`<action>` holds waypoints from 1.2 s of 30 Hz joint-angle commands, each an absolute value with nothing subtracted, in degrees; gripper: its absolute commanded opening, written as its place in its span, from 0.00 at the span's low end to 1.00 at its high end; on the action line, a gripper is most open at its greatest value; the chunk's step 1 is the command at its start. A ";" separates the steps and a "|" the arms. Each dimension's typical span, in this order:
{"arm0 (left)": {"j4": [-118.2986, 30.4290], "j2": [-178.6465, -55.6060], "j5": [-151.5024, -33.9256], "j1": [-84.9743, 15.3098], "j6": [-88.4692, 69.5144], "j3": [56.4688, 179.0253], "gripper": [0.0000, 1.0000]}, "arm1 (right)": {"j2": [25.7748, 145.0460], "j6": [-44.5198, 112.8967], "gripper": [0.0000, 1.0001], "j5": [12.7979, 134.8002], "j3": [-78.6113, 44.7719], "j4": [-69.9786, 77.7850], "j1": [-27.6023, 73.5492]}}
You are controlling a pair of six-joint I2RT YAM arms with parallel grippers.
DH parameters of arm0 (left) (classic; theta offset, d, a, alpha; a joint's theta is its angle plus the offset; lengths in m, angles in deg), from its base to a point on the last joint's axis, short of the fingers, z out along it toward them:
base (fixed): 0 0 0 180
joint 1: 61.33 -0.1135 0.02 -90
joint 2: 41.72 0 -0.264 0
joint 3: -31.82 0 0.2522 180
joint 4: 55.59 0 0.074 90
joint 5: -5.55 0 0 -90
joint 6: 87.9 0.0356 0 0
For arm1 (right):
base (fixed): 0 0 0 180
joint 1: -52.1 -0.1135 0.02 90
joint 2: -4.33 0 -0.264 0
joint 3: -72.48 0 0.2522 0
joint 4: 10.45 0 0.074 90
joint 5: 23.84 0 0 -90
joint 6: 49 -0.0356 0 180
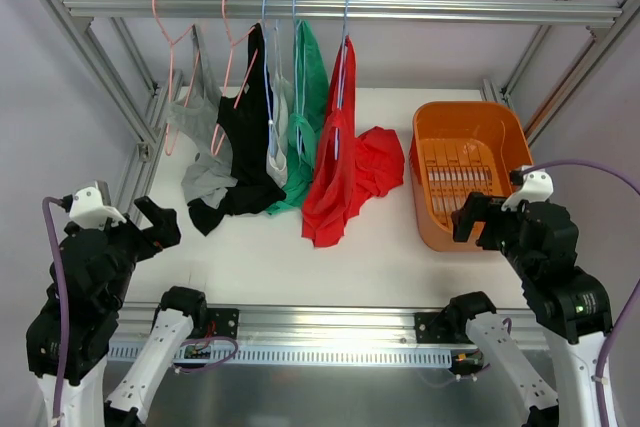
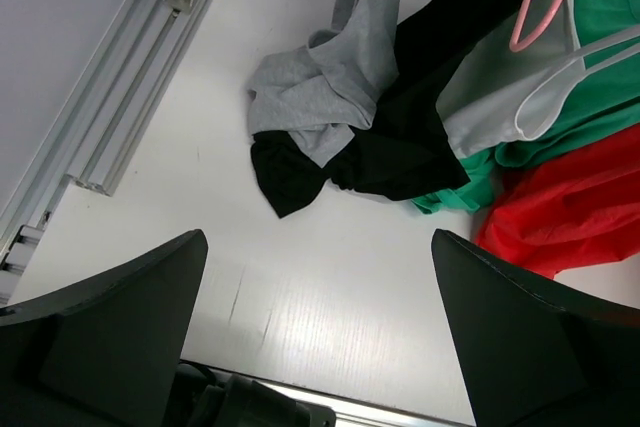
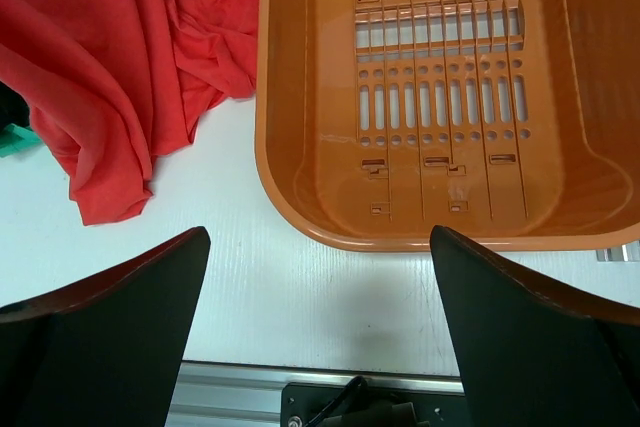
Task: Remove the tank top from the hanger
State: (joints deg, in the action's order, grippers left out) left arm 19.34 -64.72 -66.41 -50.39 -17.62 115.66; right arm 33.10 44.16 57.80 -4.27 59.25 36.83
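The red tank top's blue hanger (image 1: 341, 82) is last in the row, next to clear rail, so my open left gripper goes on toward its near shoulder, below the hook (image 1: 346, 19), and closes there.
Several tank tops hang on hangers from a metal rail (image 1: 340, 9) at the back: grey (image 1: 200, 122) and black (image 1: 245, 147) on pink hangers (image 1: 235, 57), then white, green (image 1: 310, 97) and red (image 1: 335, 177) on blue hangers. Their hems rest on the white table. My left gripper (image 1: 160, 222) is open near the front left, well short of the grey top (image 2: 320, 97) and black top (image 2: 400, 137); in the left wrist view the gripper (image 2: 318, 247) holds nothing. My right gripper (image 1: 470, 217) is open and empty at the front right; in the right wrist view the gripper (image 3: 318, 237) hangs over bare table.
An orange slotted basket (image 1: 416, 172) stands at the right, its near rim (image 3: 400, 242) just beyond the right gripper. Red cloth (image 3: 120, 67) is bunched on the table left of it. Aluminium frame posts (image 2: 120, 117) border the table's left side and back corners.
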 commanded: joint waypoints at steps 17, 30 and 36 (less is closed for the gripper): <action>13.81 -102.60 -91.64 -49.38 -18.54 156.65 0.99 | 33.95 41.88 0.99 68.00 -2.29 53.50 36.54; 1.25 -137.58 -81.56 -22.85 -6.61 181.90 0.79 | 33.42 41.18 0.99 69.76 -0.26 52.53 36.54; -1.93 -146.12 -78.65 -21.61 -3.52 183.39 0.58 | 32.10 41.18 0.99 72.31 0.79 52.44 36.54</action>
State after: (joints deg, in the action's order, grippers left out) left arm 2.68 -144.31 -80.70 -21.93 -6.74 180.53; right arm 33.32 41.82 69.86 0.61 54.53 36.83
